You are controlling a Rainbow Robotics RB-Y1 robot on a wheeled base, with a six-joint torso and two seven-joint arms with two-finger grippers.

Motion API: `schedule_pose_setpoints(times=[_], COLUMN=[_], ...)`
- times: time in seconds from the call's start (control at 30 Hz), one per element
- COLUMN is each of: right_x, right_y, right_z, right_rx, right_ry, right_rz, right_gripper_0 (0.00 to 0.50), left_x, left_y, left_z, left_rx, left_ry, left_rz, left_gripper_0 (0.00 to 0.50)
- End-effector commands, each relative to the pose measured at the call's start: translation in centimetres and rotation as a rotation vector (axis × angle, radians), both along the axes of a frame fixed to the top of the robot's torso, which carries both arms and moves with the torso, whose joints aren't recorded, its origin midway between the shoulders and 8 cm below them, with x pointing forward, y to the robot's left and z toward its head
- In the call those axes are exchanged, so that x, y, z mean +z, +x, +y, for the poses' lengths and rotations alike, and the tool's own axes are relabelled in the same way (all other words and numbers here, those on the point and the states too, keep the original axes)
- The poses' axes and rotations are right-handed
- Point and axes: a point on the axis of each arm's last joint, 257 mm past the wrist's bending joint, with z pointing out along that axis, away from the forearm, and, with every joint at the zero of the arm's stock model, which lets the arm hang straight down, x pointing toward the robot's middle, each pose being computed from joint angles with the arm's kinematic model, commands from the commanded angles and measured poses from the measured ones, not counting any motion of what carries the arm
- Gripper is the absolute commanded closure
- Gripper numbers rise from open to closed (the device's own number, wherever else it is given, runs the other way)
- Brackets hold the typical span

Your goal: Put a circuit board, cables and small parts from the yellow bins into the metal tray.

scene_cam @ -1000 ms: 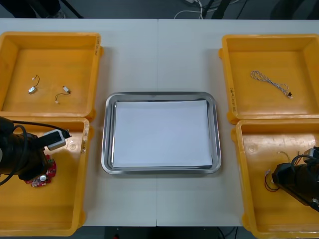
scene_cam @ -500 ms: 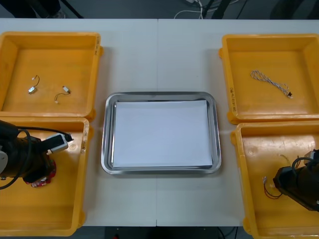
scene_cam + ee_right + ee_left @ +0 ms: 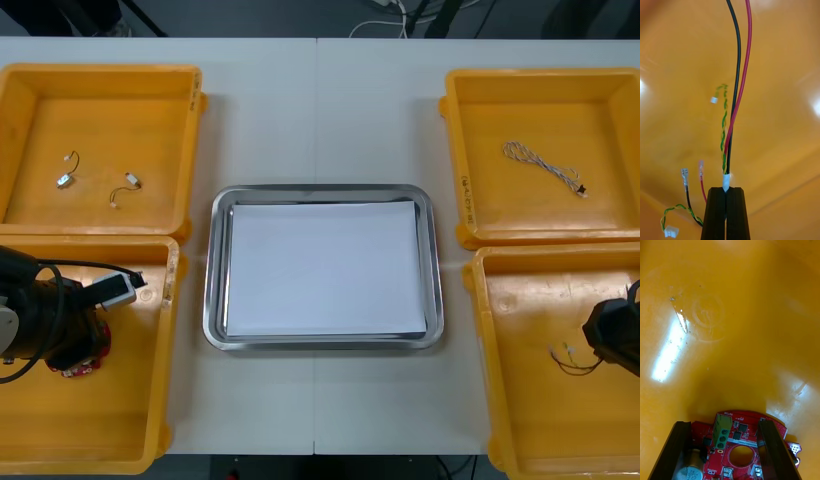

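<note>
The green connector point(image 3: 722, 431) stands mounted near the circuit board's rim, so the whole circuit board point(image 3: 744, 430) will follow rigidly when I lift the connector.
A round red circuit board point(image 3: 741, 438) with a green connector lies on the floor of the near-left yellow bin point(image 3: 150, 400). My left gripper point(image 3: 724, 423) is open and straddles it, one finger on each side. The board's edge point(image 3: 72, 368) peeks out under the left arm point(image 3: 45, 325). My right gripper point(image 3: 725, 189) is shut on a cable bundle point(image 3: 733, 112) of black, red and green-yellow wires, pinched at its white sleeve. That cable point(image 3: 568, 357) trails from the right arm point(image 3: 615, 335) in the near-right bin point(image 3: 520, 300). The metal tray point(image 3: 212, 270) is white inside.
The far-left bin point(image 3: 190, 150) holds two small metal parts point(image 3: 66, 181) point(image 3: 130, 182). A twisted blue and white cable point(image 3: 540, 165) lies in the far-right bin point(image 3: 455, 150). Bare table runs between the tray and the bins.
The right arm has drawn back to the right, taking the cable with it. The left arm has shifted slightly right and settled over the board.
</note>
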Motion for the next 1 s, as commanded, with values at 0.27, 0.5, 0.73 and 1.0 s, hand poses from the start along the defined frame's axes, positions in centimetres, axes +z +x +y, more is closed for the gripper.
schedule_pose_setpoints(times=[0.27, 0.5, 0.73, 1.0], right_x=[6.4, 8.1, 9.8, 11.9], right_y=[3.4, 3.7, 3.7, 4.0], right_z=[-0.6, -0.3, 0.2, -0.3], right_rx=[0.097, 0.191, 0.289, 0.35], right_ry=[-0.066, -0.076, -0.083, -0.13], right_rz=[-0.169, -0.176, -0.175, -0.187], right_gripper_0=[0.5, 0.5, 0.5, 0.5], left_x=[0.0, -0.1, 0.3, 2.3], left_y=[-0.4, -0.5, -0.1, -0.3], left_z=[1.6, 1.7, 1.6, 2.3], left_rx=[-0.156, -0.158, -0.16, -0.13], left_ry=[0.117, 0.119, 0.12, 0.134], left_rz=[0.001, 0.002, -0.005, 0.019], left_gripper_0=[0.5, 0.5, 0.5, 0.5])
